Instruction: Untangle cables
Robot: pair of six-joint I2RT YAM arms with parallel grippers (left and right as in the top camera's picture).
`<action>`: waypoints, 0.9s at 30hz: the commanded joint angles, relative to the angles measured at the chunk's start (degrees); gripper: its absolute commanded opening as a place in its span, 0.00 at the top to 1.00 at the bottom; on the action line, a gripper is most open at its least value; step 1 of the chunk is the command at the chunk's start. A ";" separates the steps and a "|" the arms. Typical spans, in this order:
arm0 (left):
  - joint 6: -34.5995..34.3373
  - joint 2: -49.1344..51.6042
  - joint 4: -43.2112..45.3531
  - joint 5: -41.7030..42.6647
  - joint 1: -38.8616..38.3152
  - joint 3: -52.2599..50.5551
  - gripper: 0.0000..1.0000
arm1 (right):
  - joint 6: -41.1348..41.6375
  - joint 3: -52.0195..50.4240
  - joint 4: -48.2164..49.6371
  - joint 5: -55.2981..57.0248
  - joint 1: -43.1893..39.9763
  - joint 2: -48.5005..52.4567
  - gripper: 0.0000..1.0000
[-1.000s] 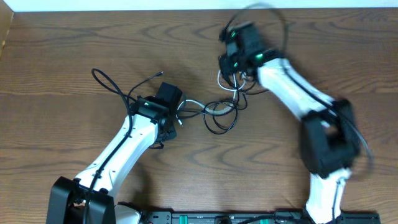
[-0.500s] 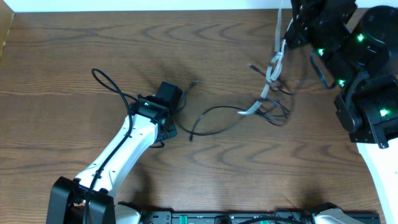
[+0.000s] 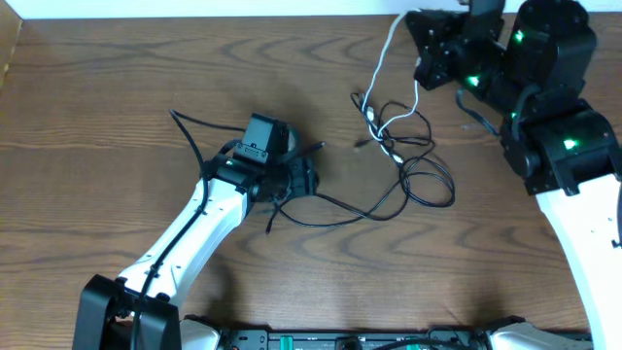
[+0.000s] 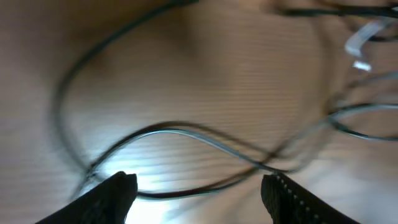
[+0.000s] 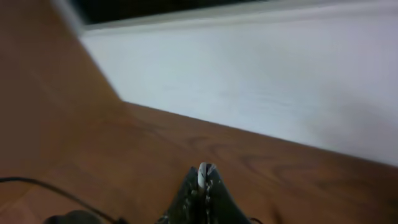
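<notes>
The white cable's lower loop is stuck in the black cables. My left gripper should hold the tangle's far edge while my right gripper pulls away.
The cables lie at the table's middle right: a white cable runs from my right gripper down into a loose tangle of black cables. One black cable trails left from the tangle to my left gripper. In the right wrist view my right gripper is shut on the white cable, held above the table near the back edge. In the left wrist view my left gripper is open, low over the wood, with a black cable lying just ahead of its fingers. The view is blurred.
A white wall borders the table's back edge. A thin black cord loops out to the left of my left wrist. Bare wooden table lies at the left and front.
My right arm has swung up to the back right, pulling the white cable and the tangle with it. The tangle has spread out. My left gripper has shifted right.
</notes>
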 commanded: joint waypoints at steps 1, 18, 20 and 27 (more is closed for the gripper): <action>1.49 0.24 8.63 14.47 -0.04 0.02 0.27 | -0.52 0.46 6.19 -10.38 -0.09 -2.12 0.99; -14.08 0.26 38.60 16.17 -0.04 0.02 0.27 | 7.17 0.46 14.43 -30.23 1.05 -3.48 0.99; -15.58 0.26 40.26 14.58 -0.02 0.02 0.27 | 7.17 0.46 14.73 -31.12 1.03 -3.48 0.99; -13.79 0.26 37.38 14.71 0.02 0.02 0.93 | 7.15 0.46 13.00 -20.94 -2.80 -3.45 0.99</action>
